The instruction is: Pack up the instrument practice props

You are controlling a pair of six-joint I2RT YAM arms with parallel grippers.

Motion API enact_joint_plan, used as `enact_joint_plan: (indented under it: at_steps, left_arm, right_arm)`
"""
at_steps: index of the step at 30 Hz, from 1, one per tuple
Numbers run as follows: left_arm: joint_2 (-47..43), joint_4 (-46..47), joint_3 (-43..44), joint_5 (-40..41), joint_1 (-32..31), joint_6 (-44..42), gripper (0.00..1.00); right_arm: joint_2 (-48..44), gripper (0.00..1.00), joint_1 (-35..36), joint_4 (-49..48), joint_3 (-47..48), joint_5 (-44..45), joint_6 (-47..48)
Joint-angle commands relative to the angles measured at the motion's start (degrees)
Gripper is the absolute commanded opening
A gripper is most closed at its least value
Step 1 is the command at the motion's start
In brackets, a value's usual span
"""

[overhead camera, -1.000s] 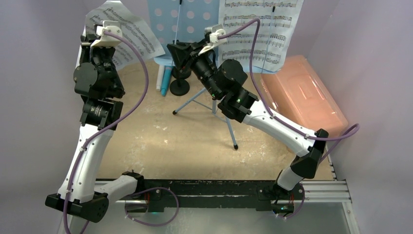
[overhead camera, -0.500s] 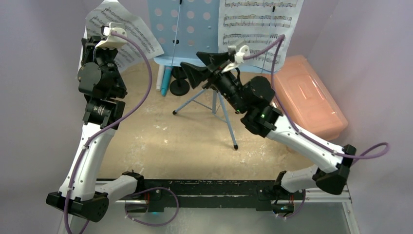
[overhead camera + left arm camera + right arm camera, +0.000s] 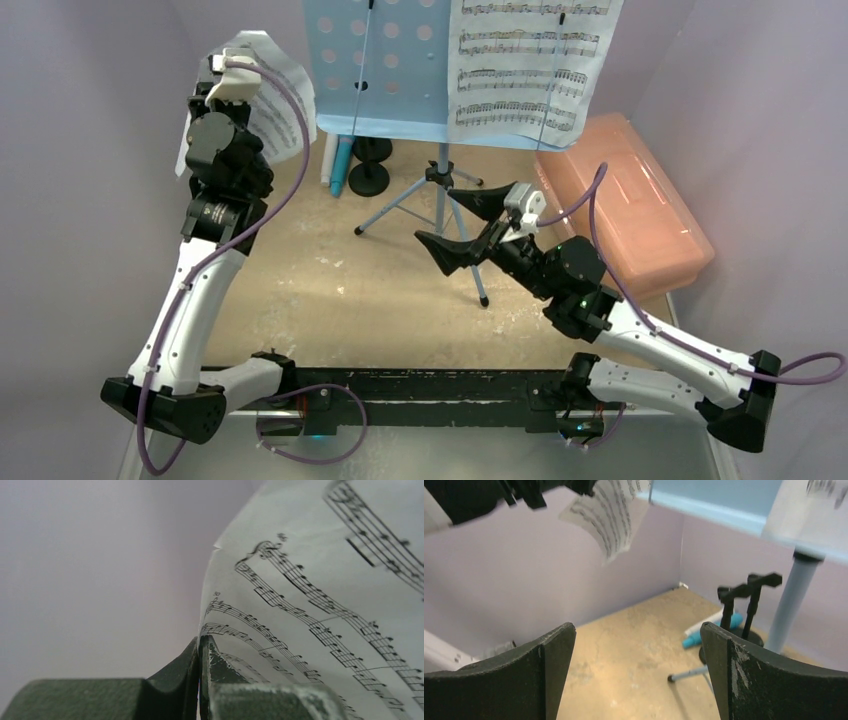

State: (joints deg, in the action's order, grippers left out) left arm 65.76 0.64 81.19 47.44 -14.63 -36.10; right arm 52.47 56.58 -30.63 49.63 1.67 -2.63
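The page hangs clear of the music rack, over open tabletop beside the white microphone. My left gripper keeps moving the page down until it lies flat.
A printed sheet-music page (image 3: 320, 595) curls up from my left gripper (image 3: 200, 647), which is shut on its edge; from above the page (image 3: 275, 95) hangs at the back left. A second page (image 3: 520, 70) rests on the light-blue perforated music rack (image 3: 385, 60), whose tripod legs (image 3: 400, 205) stand mid-table. White and blue toy microphones (image 3: 336, 165) lie by two black round-based mic holders (image 3: 368, 178). My right gripper (image 3: 436, 214) hovers open and empty in front of the tripod, and its wrist view shows the holders (image 3: 749, 605) and the blue microphone (image 3: 701, 635) ahead.
A pink translucent box (image 3: 625, 200) with its lid on sits at the right, close behind my right arm. Lilac walls enclose the table on the left, back and right. The rack's pole (image 3: 791, 605) stands just behind my right gripper's fingers (image 3: 754, 675).
My right gripper has pulled back from the rack toward the near right and opened wide. My left gripper has lowered the held page a little, and it now curls upright.
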Motion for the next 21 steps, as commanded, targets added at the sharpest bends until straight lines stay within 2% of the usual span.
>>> enact_joint_plan:
  at_steps: [1, 8, 11, 16, 21]
  left_arm:
    - [0.0, -8.0, -2.4, 3.1, 0.4, 12.0, 0.0]
    - [-1.1, -14.5, -11.7, 2.7, 2.5, 21.0, 0.0]
    - [-2.2, -16.1, -16.4, -0.6, 5.3, 24.4, 0.0]
    - [-0.9, -16.2, -21.9, -16.1, 15.4, 32.8, 0.0]
    - [10.2, -16.0, -19.2, -30.0, 22.3, 38.0, 0.0]
  right_arm:
    - [-5.2, 0.98, -0.1, -3.1, -6.9, -0.8, -1.9]
    - [-13.3, 0.98, -0.1, -7.9, -19.7, 5.1, -4.3]
    - [-16.0, 0.98, -0.1, -8.9, -22.4, 7.8, -4.6]
    - [-17.9, 0.98, -0.1, -9.5, -24.3, 9.9, -6.3]
    - [-17.9, 0.98, -0.1, -6.0, -23.6, 11.2, -8.4]
